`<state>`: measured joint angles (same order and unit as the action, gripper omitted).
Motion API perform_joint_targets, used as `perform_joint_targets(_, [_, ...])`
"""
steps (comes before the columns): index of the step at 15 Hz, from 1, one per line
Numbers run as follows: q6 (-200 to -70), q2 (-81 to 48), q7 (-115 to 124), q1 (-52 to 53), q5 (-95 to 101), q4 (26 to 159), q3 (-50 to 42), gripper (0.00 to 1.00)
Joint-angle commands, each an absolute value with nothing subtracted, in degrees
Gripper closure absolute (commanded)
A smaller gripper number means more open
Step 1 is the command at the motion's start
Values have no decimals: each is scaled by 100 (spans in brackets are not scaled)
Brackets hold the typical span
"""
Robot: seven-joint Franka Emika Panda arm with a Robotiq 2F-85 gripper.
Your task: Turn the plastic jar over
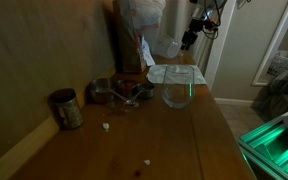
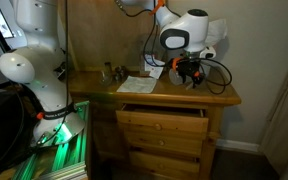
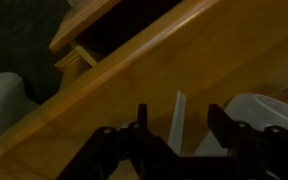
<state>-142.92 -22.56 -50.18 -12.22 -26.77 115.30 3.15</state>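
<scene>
The plastic jar's point(image 3: 268, 112) handle is between the open fingers of the robot's gripper, so next the gripper needs to lower and close on the handle before it can turn the jar point(image 1: 169, 46).
In the wrist view a frosty-white rounded shape, apparently the plastic jar point(image 3: 270, 112), lies on the wooden top just outside my right finger. My gripper point(image 3: 179, 106) is open, fingers apart; only a thin pale strip shows between them, touching neither. In an exterior view the gripper point(image 1: 191, 38) hangs at the far end of the dresser beside a whitish object point(image 1: 167, 47) that may be the jar. In an exterior view the gripper point(image 2: 189, 72) sits low over the dresser's right end, where I can make the jar out beside it.
A clear glass vessel point(image 1: 178, 88) with a green glint stands beside a cloth towel point(image 1: 162, 73). A metal mug point(image 1: 66, 108) is by the wall, with small clutter point(image 1: 119, 92) behind it. The top drawer point(image 2: 162, 112) is pulled open.
</scene>
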Motion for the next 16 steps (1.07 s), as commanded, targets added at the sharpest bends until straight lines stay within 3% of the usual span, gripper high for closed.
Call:
perform_joint_targets(1, [-14719,-2460,-5092,-1301,-2666,11497,455,3])
perform_joint_targets(4, [-14917,-2562,-5090,-1355,-2663,11493,554,3])
perform_joint_targets(6, [-15001,-2600,-5083,-1380,-2650,11490,611,27])
perform_joint_targets(7, [-15033,-2613,-5080,-1387,-2639,11491,631,29])
perform_joint_targets(16, [-14962,-2624,-4967,-1405,-2568,11497,663,93])
